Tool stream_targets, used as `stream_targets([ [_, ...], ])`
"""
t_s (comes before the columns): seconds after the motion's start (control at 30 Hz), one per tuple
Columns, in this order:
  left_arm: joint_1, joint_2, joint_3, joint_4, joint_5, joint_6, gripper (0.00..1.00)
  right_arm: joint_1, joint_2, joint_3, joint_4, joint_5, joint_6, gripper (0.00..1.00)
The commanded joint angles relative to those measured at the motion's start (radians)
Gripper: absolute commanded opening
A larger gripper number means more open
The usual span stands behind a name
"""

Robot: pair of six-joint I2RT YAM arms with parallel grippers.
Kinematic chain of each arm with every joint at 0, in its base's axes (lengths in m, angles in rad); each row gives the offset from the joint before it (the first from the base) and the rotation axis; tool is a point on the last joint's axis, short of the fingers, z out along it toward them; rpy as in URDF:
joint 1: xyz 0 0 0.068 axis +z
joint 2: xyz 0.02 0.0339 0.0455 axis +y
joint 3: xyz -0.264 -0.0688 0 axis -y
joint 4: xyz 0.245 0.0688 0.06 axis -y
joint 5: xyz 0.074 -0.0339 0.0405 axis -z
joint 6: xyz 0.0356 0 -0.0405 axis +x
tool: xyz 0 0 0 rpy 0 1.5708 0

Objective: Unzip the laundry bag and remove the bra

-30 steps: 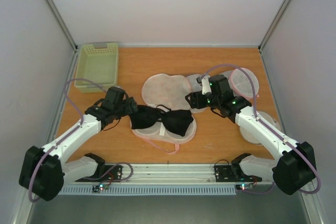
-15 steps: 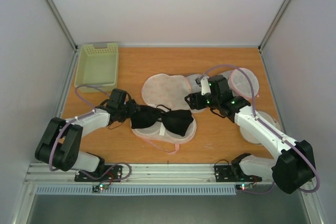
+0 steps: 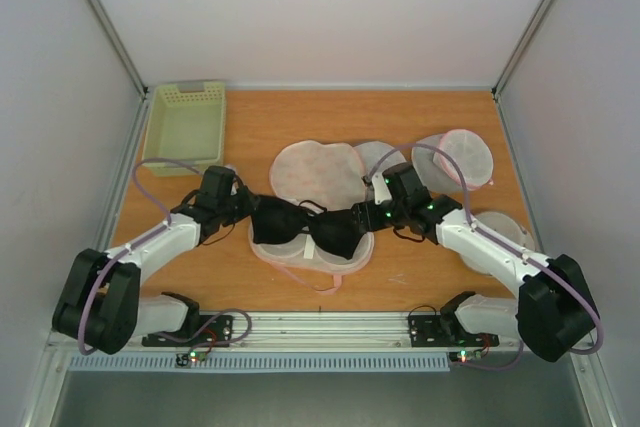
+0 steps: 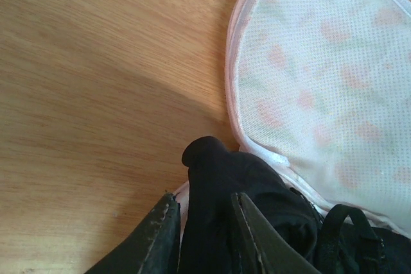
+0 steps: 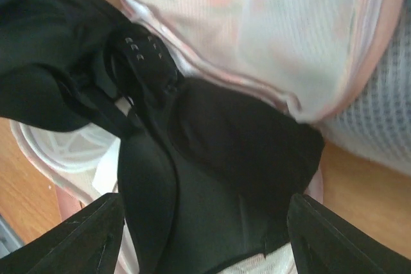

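Note:
The robot's left gripper has hold of just an end of the spread bra (image 3: pixel 264 215), so next the right gripper folds the bra's free cup (image 3: pixel 336 234) across to that end before the bra is lifted.
The laundry bag (image 3: pixel 312 171) lies open mid-table, its printed mesh lid (image 4: pixel 321 81) flipped back and its lower half (image 3: pixel 352 253) under the bra. The black bra (image 3: pixel 305 228) is spread across that lower half. My left gripper (image 3: pixel 244 210) is at the bra's left end, and in the left wrist view it (image 4: pixel 207 226) is shut on a fold of black fabric (image 4: pixel 215 178). My right gripper (image 3: pixel 367 215) hovers over the right cup (image 5: pixel 212 158). In the right wrist view it (image 5: pixel 202 232) stands wide open, with the cup lying between and below the fingers.
A green basket (image 3: pixel 185 127) stands at the back left. Round white mesh bags lie at the back right (image 3: pixel 462 159), at the right edge (image 3: pixel 500 235) and behind the pouch (image 3: pixel 375 157). The pouch's pink strap (image 3: pixel 325 282) trails toward the near edge.
My left gripper moved down onto the bra's left end and closed on it. My right gripper moved left and down over the right cup, uncovering the back-right mesh bag.

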State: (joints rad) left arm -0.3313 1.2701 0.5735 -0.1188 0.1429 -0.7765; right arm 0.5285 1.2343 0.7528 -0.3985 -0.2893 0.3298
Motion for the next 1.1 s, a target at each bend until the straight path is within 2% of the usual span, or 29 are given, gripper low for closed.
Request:
stream_targets([
  [0.0, 0.002, -0.015, -0.008, -0.01, 0.001, 0.021, 0.18, 0.009, -0.045, -0.047, 0.012, -0.019, 0.081, 0.72],
  [0.1, 0.0, -0.027, -0.009, -0.012, 0.013, 0.026, 0.08, 0.01, -0.038, -0.091, 0.016, -0.044, 0.11, 0.73],
  [0.27, -0.007, -0.055, -0.01, -0.022, 0.016, 0.026, 0.02, 0.01, 0.004, -0.116, 0.084, -0.104, 0.169, 0.73],
  [0.4, -0.013, -0.066, -0.015, -0.03, 0.019, 0.028, 0.01, 0.01, 0.003, -0.148, 0.08, -0.106, 0.179, 0.73],
  [0.53, -0.023, -0.067, -0.021, -0.02, 0.025, 0.025, 0.01, 0.009, 0.028, -0.18, 0.164, -0.159, 0.239, 0.72],
  [0.7, -0.031, -0.073, -0.022, -0.016, 0.029, 0.02, 0.01, 0.01, 0.089, -0.141, 0.202, -0.17, 0.231, 0.67],
  [0.77, -0.034, -0.075, -0.023, -0.014, 0.032, 0.019, 0.01, 0.01, 0.111, -0.131, 0.214, -0.184, 0.229, 0.6],
  [0.8, -0.038, -0.072, -0.025, -0.013, 0.032, 0.021, 0.01, 0.01, 0.116, -0.129, 0.226, -0.186, 0.231, 0.54],
  [0.97, -0.054, -0.061, -0.034, 0.007, 0.048, 0.02, 0.01, 0.011, 0.142, -0.075, 0.241, -0.165, 0.214, 0.11],
  [1.07, -0.073, -0.066, -0.035, 0.016, 0.06, 0.013, 0.01, 0.044, 0.134, 0.0, 0.174, -0.09, 0.168, 0.03],
])
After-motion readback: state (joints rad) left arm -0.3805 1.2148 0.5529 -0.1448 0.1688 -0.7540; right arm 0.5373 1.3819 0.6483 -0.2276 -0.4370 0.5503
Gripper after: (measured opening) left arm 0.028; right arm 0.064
